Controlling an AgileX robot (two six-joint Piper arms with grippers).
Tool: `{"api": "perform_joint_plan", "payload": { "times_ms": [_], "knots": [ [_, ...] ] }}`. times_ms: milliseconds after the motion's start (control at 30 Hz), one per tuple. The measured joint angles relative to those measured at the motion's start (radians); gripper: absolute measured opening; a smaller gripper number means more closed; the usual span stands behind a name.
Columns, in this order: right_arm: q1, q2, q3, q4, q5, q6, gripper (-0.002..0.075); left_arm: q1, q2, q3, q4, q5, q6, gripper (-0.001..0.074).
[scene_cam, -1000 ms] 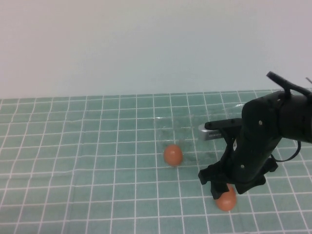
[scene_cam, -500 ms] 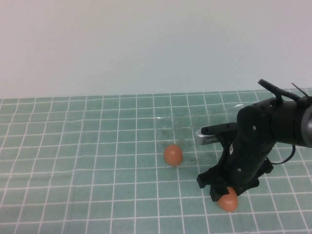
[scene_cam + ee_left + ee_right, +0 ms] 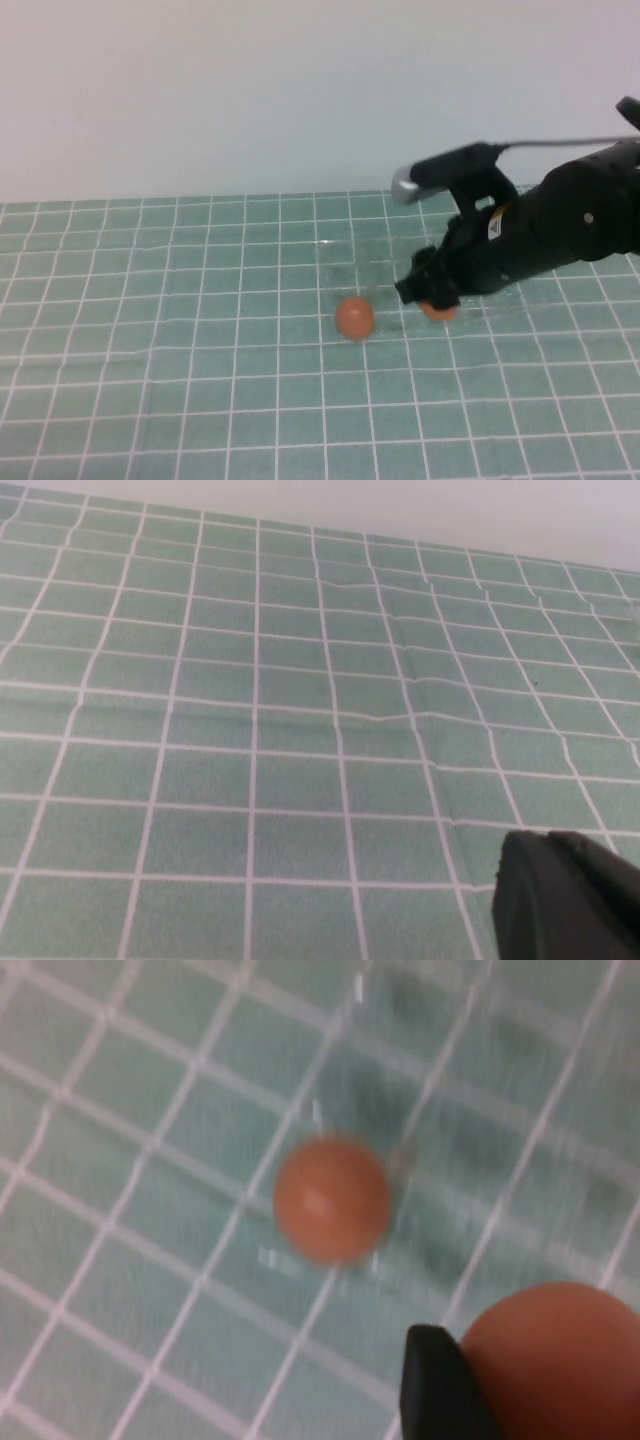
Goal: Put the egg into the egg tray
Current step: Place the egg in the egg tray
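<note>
My right gripper points down above the egg tray [image 3: 438, 309]. I should turn the gripper level at the tray's front [image 3: 392, 335], then lower the egg next to the other egg.
My right gripper [image 3: 432, 298] is shut on an orange-brown egg [image 3: 440, 311] and holds it just above the clear egg tray [image 3: 385, 262], which lies mid-table and shows only as faint glints. A second, look-alike egg [image 3: 354, 317] sits in a cup at the tray's front left, a little left of the held egg. In the right wrist view the held egg [image 3: 560, 1360] rests against a black fingertip [image 3: 435, 1385], with the other egg [image 3: 331, 1200] and the tray [image 3: 440, 1090] below. My left gripper [image 3: 565, 895] hovers over bare mat, outside the high view.
A green mat with a white grid [image 3: 150, 330] covers the table. A plain pale wall [image 3: 250, 90] stands behind it. The right arm's black body [image 3: 560, 225] reaches in from the right over the tray's back right part.
My right gripper has lifted the egg from the mat at the front right and carried it back and left, over the tray. The other egg has not moved.
</note>
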Motion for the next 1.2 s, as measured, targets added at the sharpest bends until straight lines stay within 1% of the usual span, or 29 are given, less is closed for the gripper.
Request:
{"api": "perform_joint_plan", "payload": {
  "times_ms": [100,200,467,567,700,800,867,1067,1200],
  "knots": [
    [0.000,-0.007,0.007,-0.007,-0.136,-0.059,0.0353,0.000,0.000,0.000,0.000,0.000,0.000,-0.0001],
    [0.000,-0.007,0.057,-0.012,-0.339,-0.083,0.0353,0.000,0.000,0.000,0.000,0.000,0.000,-0.0001],
    [0.000,-0.007,0.324,-0.015,-1.050,-0.089,0.0353,0.000,0.000,0.000,0.000,0.000,0.000,-0.0001],
    [0.000,0.008,0.410,-0.033,-1.217,-0.078,0.0353,0.000,0.000,0.000,0.000,0.000,0.000,-0.0001],
    [0.000,0.062,0.457,-0.107,-1.294,-0.072,0.0353,0.000,0.000,0.000,0.000,0.000,0.000,-0.0001],
    [0.000,0.119,0.461,-0.197,-1.346,-0.070,0.0353,0.000,0.000,0.000,0.000,0.000,0.000,-0.0001],
    [0.000,0.162,0.461,-0.228,-1.390,-0.070,0.0353,0.000,0.000,0.000,0.000,0.000,0.000,-0.0001],
    [0.000,0.280,0.461,-0.240,-1.481,-0.070,0.0353,0.000,0.000,0.000,0.000,0.000,0.000,-0.0001],
    [0.000,0.322,0.461,-0.212,-1.514,-0.070,0.0353,0.000,0.000,0.000,0.000,0.000,0.000,-0.0001]
  ]
}}
